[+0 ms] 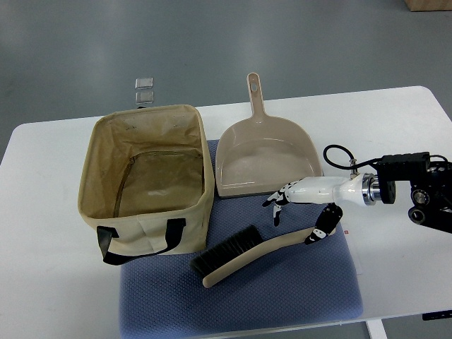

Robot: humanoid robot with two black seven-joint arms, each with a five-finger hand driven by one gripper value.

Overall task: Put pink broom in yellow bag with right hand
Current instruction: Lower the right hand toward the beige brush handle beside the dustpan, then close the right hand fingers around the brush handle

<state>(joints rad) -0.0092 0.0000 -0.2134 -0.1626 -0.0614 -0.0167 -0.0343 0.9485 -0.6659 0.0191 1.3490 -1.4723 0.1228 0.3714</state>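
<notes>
I expect the broom's handle [284, 241] to lean up against the bag's rim when I lower the broom's bristles in, because the broom is longer than the yellow bag's bottom [162, 184].
The broom [244, 256], a pale beige-pink hand brush with black bristles, lies on the blue mat [296, 289], bristles to the left, handle running up to the right. The yellowish fabric bag [147, 180] with black handles stands open at the left, its inside bare. My right hand [300, 212] comes in from the right edge and hovers over the handle's right end. Its fingers [279, 205] are spread above the handle and its thumb [323, 224] touches or nearly touches the handle tip. It holds nothing.
A beige dustpan [265, 159] lies behind the broom, handle pointing away, right of the bag. Two small clear squares [145, 90] sit behind the bag. The white table [49, 282] edge runs close at front and right.
</notes>
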